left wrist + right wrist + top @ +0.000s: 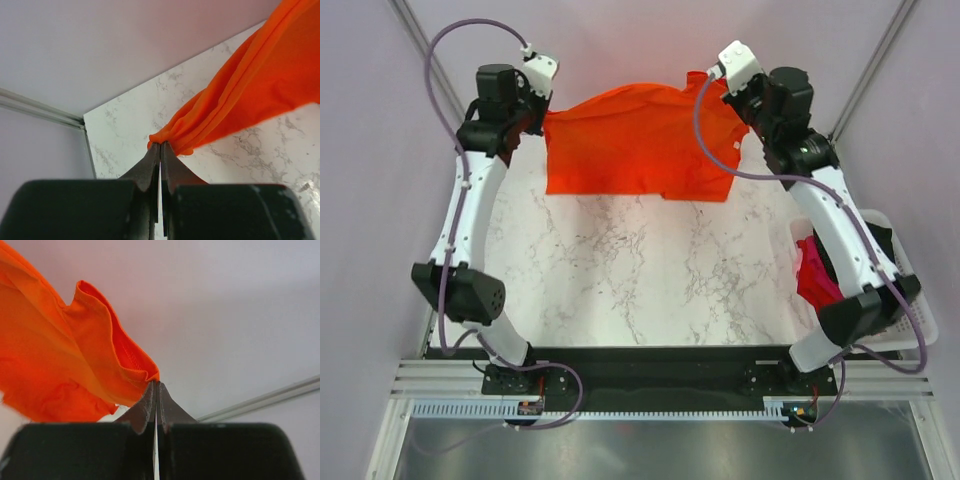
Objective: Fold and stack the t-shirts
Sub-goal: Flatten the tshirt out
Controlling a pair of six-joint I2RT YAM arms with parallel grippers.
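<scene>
Next, I swing the t-shirt with both my grippers toward the table's near edge (632,338) to spread out its body before folding, because the orange-red t-shirt's lower edge (608,192) trails at the table's far end.
A bright orange-red t-shirt (635,140) hangs stretched between my two grippers at the far end of the marble table (640,270), its lower edge trailing on the surface. My left gripper (542,108) is shut on the shirt's left corner, seen bunched at the fingertips in the left wrist view (161,144). My right gripper (712,78) is shut on the shirt's shoulder, by a sleeve, seen in the right wrist view (156,382). A pink t-shirt (813,275) and a black t-shirt (878,240) lie in the basket at the right.
A white mesh basket (910,330) sits at the table's right edge, partly behind my right arm. Pale walls enclose the table at the back and sides. A metal rail runs along the near edge.
</scene>
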